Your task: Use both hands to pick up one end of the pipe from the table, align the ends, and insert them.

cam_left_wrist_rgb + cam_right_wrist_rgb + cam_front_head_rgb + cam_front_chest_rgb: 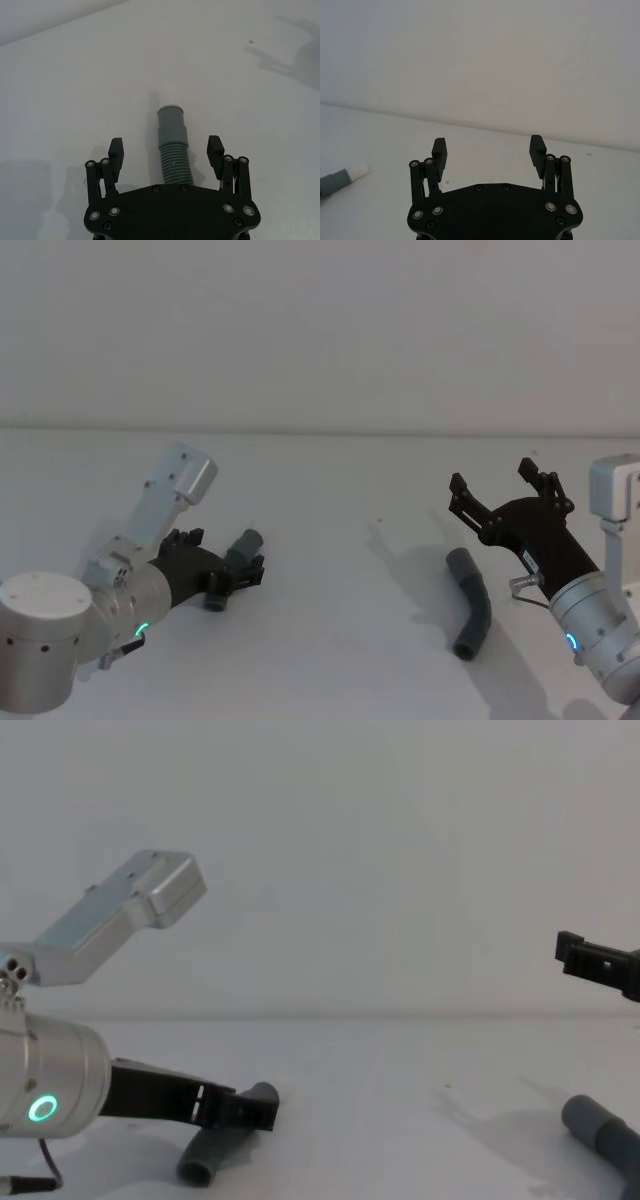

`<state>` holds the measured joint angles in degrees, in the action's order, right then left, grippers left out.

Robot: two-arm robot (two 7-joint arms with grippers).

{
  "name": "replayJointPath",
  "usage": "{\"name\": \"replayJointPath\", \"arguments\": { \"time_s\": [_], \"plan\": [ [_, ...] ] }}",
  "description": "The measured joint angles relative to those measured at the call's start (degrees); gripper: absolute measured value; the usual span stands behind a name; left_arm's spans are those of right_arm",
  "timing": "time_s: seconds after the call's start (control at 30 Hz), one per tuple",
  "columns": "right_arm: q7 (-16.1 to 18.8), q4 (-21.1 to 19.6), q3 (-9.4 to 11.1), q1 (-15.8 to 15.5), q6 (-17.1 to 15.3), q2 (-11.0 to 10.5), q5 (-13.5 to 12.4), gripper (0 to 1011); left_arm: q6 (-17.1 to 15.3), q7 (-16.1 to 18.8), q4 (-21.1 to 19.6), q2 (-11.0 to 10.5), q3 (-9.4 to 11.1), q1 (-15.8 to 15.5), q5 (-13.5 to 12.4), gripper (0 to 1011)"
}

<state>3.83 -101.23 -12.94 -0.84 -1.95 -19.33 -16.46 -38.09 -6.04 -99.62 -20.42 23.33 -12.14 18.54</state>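
Observation:
The short ribbed pipe is lying nearly straight (218, 1148), so I expect its open end (196, 1173) to stay stretched out and droop only slightly when I lift it.
Two dark grey ribbed pipe pieces lie on the white table (340, 540). My left gripper (225, 558) is down at the table, open, straddling the left pipe piece (240, 552). In the left wrist view its fingers (116, 151) stand a little apart from the ribbed hose (174, 165). The hose's smooth grey cuff (171, 125) and pale white tip (170, 98) reach past the fingertips. The curved right pipe piece (472, 608) lies alone, its cuff pointing away from me. My right gripper (491, 476) hovers open above and behind it, holding nothing (489, 147).
A plain white wall (320, 330) rises behind the table. In the right wrist view a grey cuff with a white tip (350, 175) lies on the table at the frame's edge. The chest view shows the left gripper (250, 1112) low and a right finger (590, 960) high.

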Motion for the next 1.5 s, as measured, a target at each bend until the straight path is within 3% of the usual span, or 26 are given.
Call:
{"name": "replayJointPath", "arguments": {
  "time_s": [0.57,1.5],
  "plan": [
    [0.0,0.0,0.0,0.0,0.0,0.0,0.0,1000,-2.0,-1.2,2.4,1.2,1.1,-2.5,-1.1,1001],
    [0.0,0.0,0.0,0.0,0.0,0.0,0.0,1000,-3.1,-1.2,2.8,3.0,0.4,-1.9,-1.6,968]
  ]
}}
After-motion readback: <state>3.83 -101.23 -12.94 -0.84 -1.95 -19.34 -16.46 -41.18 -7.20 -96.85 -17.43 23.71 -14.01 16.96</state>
